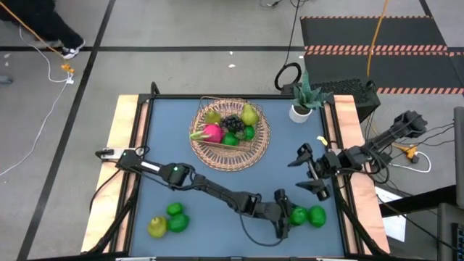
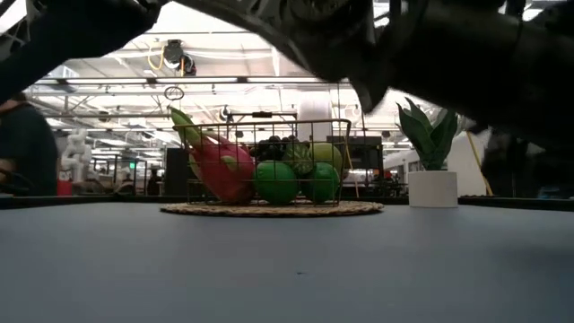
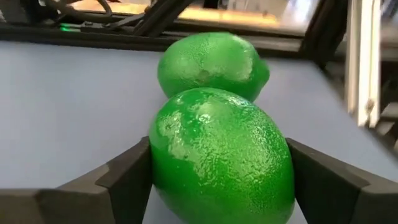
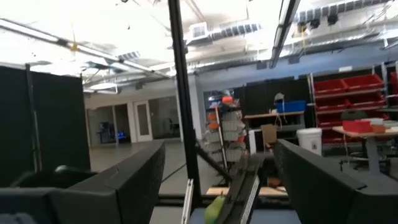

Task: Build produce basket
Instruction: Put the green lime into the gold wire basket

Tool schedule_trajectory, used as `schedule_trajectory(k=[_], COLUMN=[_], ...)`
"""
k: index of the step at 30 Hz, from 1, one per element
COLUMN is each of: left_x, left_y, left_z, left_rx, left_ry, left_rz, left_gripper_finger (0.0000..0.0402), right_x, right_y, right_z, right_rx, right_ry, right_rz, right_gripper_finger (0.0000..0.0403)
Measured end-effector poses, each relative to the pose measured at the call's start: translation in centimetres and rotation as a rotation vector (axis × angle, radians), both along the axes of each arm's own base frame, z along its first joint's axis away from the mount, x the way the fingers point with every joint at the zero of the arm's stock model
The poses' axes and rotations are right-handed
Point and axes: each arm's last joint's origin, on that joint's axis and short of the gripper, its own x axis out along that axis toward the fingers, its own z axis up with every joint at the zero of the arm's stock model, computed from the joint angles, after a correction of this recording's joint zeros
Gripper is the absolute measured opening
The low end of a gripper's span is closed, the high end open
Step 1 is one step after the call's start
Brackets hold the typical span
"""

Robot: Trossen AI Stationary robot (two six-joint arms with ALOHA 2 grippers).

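Note:
The nearer green fruit [image 1: 298, 215] is pinched across its widest part by my left gripper, so I should keep moving it until it is above the green fruits in the open basket [image 1: 239, 135].
The gold wire basket sits on a round wicker mat at the table's far middle. It holds a pink dragon fruit [image 1: 212, 133], dark grapes [image 1: 232, 123], pears and round green fruits. Two green fruits lie side by side near the table's near right corner: the nearer green fruit [image 3: 217, 162] and a second one [image 3: 211, 62] just behind it. My left gripper [image 1: 293, 215] reaches level across the table and is shut on the nearer one. Another two green fruits [image 1: 176, 216] and a yellow-green pear [image 1: 156, 227] lie at the near left. My right gripper [image 1: 313, 172] hangs open above the table's right side, with nothing between its fingers. My left gripper has the nearer green fruit pinched between its two fingers, whose pads [image 3: 134, 180] lie against the fruit's two opposite sides [image 3: 163, 174] at its widest part. The fingers come nearly level, slanting a little down, from the table's left. The fruit's underside is out of the picture.
A small white pot [image 1: 300, 111] with a green plant stands at the far right corner, beside the basket. The table has a raised frame and wooden strips along its left and right edges [image 1: 119, 167]. Bare blue tabletop [image 1: 217, 232] lies between the two groups of loose fruit.

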Motion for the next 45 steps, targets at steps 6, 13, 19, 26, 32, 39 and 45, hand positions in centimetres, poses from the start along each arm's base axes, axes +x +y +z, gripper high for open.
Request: schedule_trajectory(k=[6, 13, 19, 26, 32, 39, 45], left_x=[-2.3, -4.8, -7.9, -11.0, -11.6, -11.0, -11.0], left_y=[-0.2, 1.3, 4.2, 10.5, 15.8, 19.5, 20.4], left_z=[3.6, 10.0, 14.6, 18.8, 19.0, 18.8, 18.4], left_rx=[0.35, 0.485, 0.676, 0.647, 0.628, 0.465, 0.324], left_ry=[0.183, 0.267, 0.367, 0.487, 0.612, 0.642, 0.689], left_rz=[0.17, 0.315, 0.562, 0.778, 0.885, 0.914, 0.871], left_gripper_finger=[0.0317, 0.0312, 0.0321, 0.0311, 0.0334, 0.0312, 0.0364], right_x=[-0.2, -0.6, -0.7, -0.7, -0.6, -0.6, -0.6], right_y=[0.5, 0.5, 0.4, 0.4, 0.3, 0.3, 0.3], right_z=[-0.1, 0.2, 0.3, 0.3, 0.2, 0.1, 0.1], right_rx=[-0.002, -0.006, 0.0, 0.009, 0.043, 0.049, 0.055], right_ry=[0.006, -0.014, -0.022, -0.019, 0.012, 0.018, 0.025], right_rz=[0.032, 0.04, 0.039, 0.044, 0.008, 0.01, 0.014], right_gripper_finger=[0.0297, 0.0297, 0.0297, 0.0297, 0.0297, 0.0297, 0.0297])
